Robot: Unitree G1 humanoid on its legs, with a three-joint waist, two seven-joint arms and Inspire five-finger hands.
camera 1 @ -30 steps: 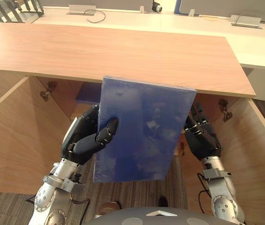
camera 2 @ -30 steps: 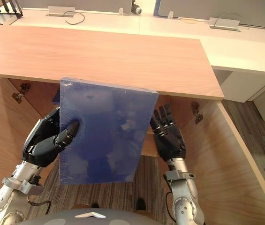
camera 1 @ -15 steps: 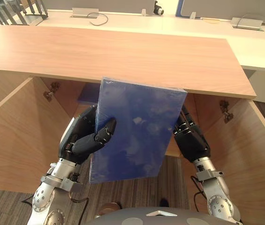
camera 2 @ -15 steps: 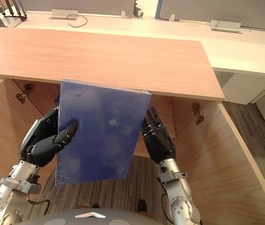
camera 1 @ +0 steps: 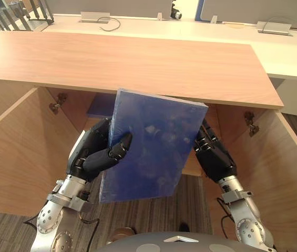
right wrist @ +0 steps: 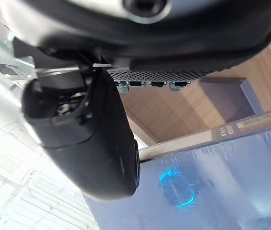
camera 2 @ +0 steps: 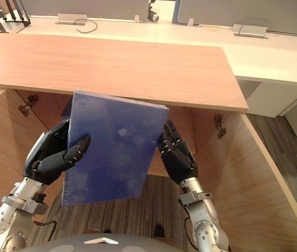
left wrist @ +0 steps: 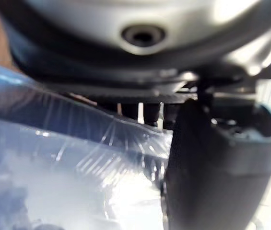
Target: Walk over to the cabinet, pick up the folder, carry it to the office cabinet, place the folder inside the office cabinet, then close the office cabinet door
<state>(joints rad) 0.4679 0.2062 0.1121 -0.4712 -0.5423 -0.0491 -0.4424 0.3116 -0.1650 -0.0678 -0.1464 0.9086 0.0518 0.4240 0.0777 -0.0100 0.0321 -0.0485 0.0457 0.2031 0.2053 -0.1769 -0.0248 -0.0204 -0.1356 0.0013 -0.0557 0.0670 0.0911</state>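
My gripper will push in the blue folder (camera 1: 152, 144), which should meet empty shelf and lie flat, since clear wood (right wrist: 173, 114) shows beside the flat blue thing.
A blue folder (camera 1: 148, 147) in clear wrap hangs upright before the open office cabinet, just under its wooden top (camera 1: 137, 58). My left hand (camera 1: 93, 155) is shut on the folder's left edge, thumb on the front and fingers behind; up close the thumb (left wrist: 212, 182) presses on the wrap (left wrist: 53, 182). My right hand (camera 1: 216, 160) is open, its straight fingers resting against the folder's right edge. In the right wrist view its thumb (right wrist: 92, 143) lies over the folder (right wrist: 221, 182).
Both cabinet doors stand swung out, the left door (camera 1: 11, 147) and the right door (camera 1: 290, 173). A flat blue thing (camera 1: 100, 106) lies inside the cabinet at the back. A white desk (camera 1: 285, 52) with cable boxes runs behind the cabinet top.
My right hand has come in leftward to the folder's right edge. The folder has shifted a little left and turned its right edge away, still in my left hand.
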